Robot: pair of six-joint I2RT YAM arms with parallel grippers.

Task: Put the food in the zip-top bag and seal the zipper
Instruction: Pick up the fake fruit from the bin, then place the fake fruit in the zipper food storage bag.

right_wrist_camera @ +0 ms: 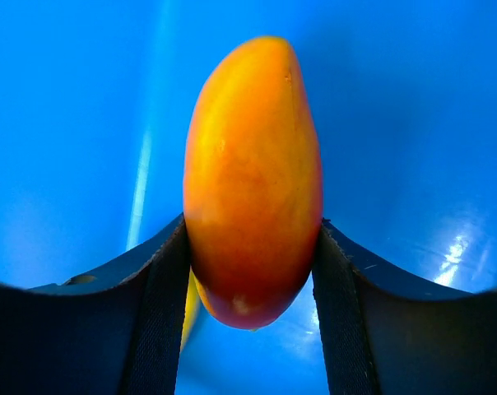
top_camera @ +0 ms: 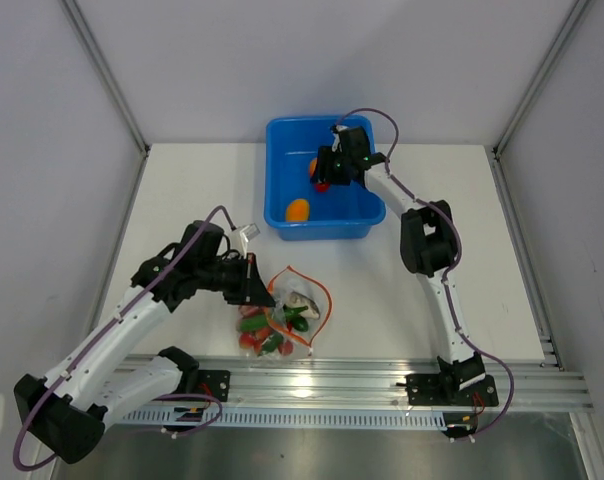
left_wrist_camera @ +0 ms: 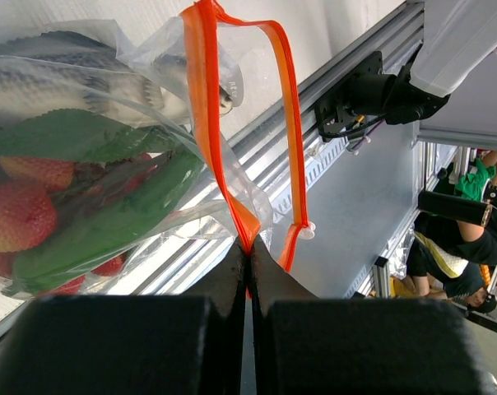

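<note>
I should keep carrying the yellow-orange fruit with my right gripper until the fruit hangs inside, because my left gripper is holding the bag's opening wide enough for it.
The clear zip-top bag lies on the table near the front rail with its mouth open. It holds the grey fish, green cucumber, a green leaf and red pieces. My left gripper is shut on the orange-red zipper at the bag's left corner, as the left wrist view shows. My right gripper is inside the blue tub, shut on a yellow-orange fruit with a fingertip on each side of it.
A second orange fruit lies in the tub's front left corner. A yellow bit shows behind the held fruit in the right wrist view. The aluminium rail runs along the near table edge just below the bag.
</note>
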